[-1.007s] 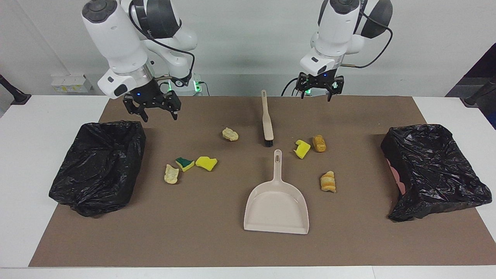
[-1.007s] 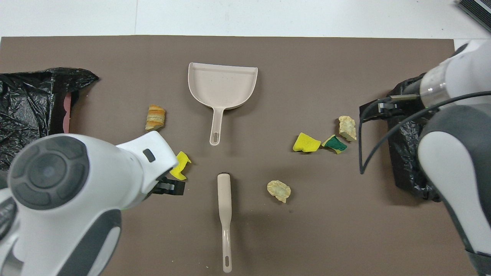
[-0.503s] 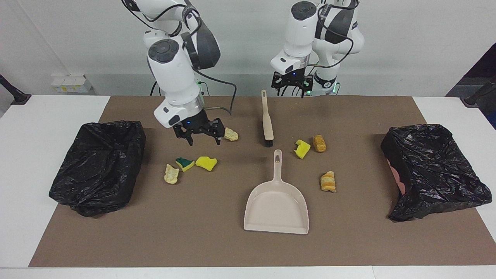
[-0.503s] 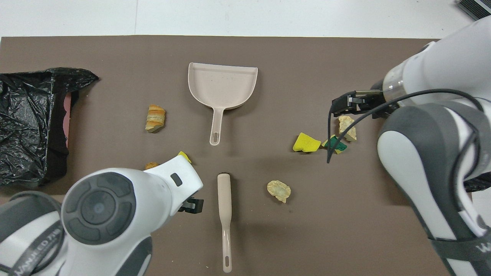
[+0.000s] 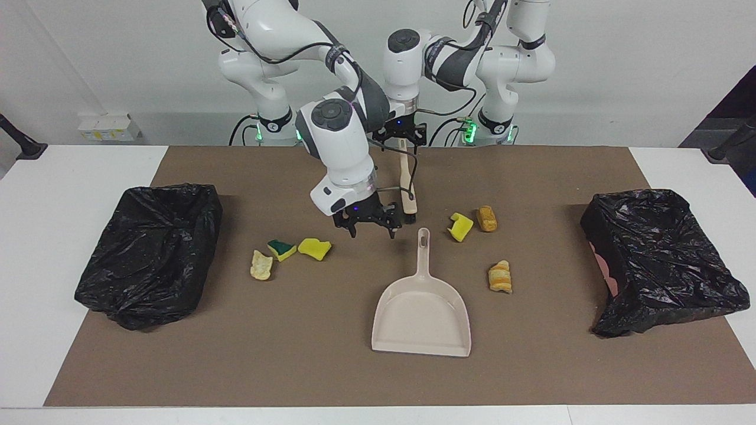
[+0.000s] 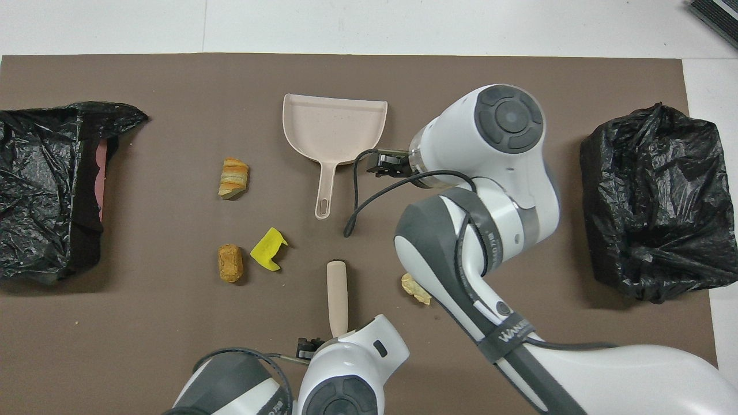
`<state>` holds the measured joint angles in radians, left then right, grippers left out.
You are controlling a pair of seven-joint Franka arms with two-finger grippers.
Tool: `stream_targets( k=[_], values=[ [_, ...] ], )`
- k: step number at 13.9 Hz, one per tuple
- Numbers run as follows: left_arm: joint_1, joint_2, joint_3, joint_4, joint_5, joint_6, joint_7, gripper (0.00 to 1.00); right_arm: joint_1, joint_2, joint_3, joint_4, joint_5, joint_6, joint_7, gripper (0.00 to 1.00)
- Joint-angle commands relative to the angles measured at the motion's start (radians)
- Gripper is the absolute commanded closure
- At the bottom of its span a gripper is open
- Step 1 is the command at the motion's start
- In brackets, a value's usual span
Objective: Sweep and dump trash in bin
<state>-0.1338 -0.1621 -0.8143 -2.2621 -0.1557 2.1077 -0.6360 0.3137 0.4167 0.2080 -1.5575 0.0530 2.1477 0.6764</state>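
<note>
My right gripper keeps going low toward the dustpan's handle (image 6: 325,191), which points at the robot, clear of the brush, until its open fingers straddle the handle.
The beige dustpan (image 5: 421,313) lies mid-mat, also in the overhead view (image 6: 334,129). The beige brush (image 5: 408,198) lies nearer to the robots (image 6: 337,297). My right gripper (image 5: 372,232) is open and empty, low over the mat beside the dustpan's handle. My left gripper (image 5: 401,141) is open over the brush's handle end. Trash: a cream chunk (image 5: 261,265), a green-backed sponge (image 5: 281,248) and a yellow sponge (image 5: 314,248) toward the right arm's end. Another yellow sponge (image 5: 460,226), an orange-brown chunk (image 5: 486,218) and a striped chunk (image 5: 500,276) lie toward the left arm's end. One cream chunk (image 6: 416,288) shows partly under the right arm.
A black-bagged bin (image 5: 150,248) stands at the right arm's end of the brown mat, another (image 5: 655,254) at the left arm's end. The right arm crosses over the mat's middle in the overhead view.
The right gripper has swung from over its bin across to beside the dustpan's handle. The left gripper has moved sideways to over the brush's handle end. Nothing on the mat has moved.
</note>
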Motion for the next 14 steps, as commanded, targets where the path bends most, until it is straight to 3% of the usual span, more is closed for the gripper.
stream_targets(
  k=[1, 4, 7, 9, 11, 13, 14],
  values=[
    [-0.006, 0.061, -0.029, -0.051, -0.008, 0.090, -0.044, 0.00, 0.056, 0.112, -0.006, 0.123, -0.031, 0.035, 0.118, 0.00],
    [0.003, 0.049, -0.028, -0.079, -0.010, 0.060, -0.028, 0.00, 0.102, 0.221, -0.006, 0.241, -0.116, 0.044, 0.206, 0.00],
    [0.000, 0.042, -0.029, -0.114, -0.010, 0.055, -0.027, 0.07, 0.130, 0.263, -0.007, 0.257, -0.134, 0.054, 0.212, 0.05],
    [-0.001, 0.042, -0.029, -0.117, -0.008, 0.045, -0.025, 0.23, 0.140, 0.284, -0.007, 0.258, -0.163, 0.060, 0.226, 0.09],
    [0.000, 0.042, -0.029, -0.117, -0.010, 0.018, -0.013, 0.47, 0.143, 0.286, -0.006, 0.257, -0.179, 0.055, 0.232, 0.17],
    [0.003, 0.044, -0.026, -0.105, -0.010, -0.015, 0.006, 0.79, 0.160, 0.277, -0.004, 0.249, -0.194, 0.046, 0.232, 0.30],
    [0.008, 0.047, -0.023, -0.091, -0.010, -0.028, 0.009, 0.94, 0.162, 0.275, -0.004, 0.248, -0.202, 0.043, 0.232, 0.31]
  ],
)
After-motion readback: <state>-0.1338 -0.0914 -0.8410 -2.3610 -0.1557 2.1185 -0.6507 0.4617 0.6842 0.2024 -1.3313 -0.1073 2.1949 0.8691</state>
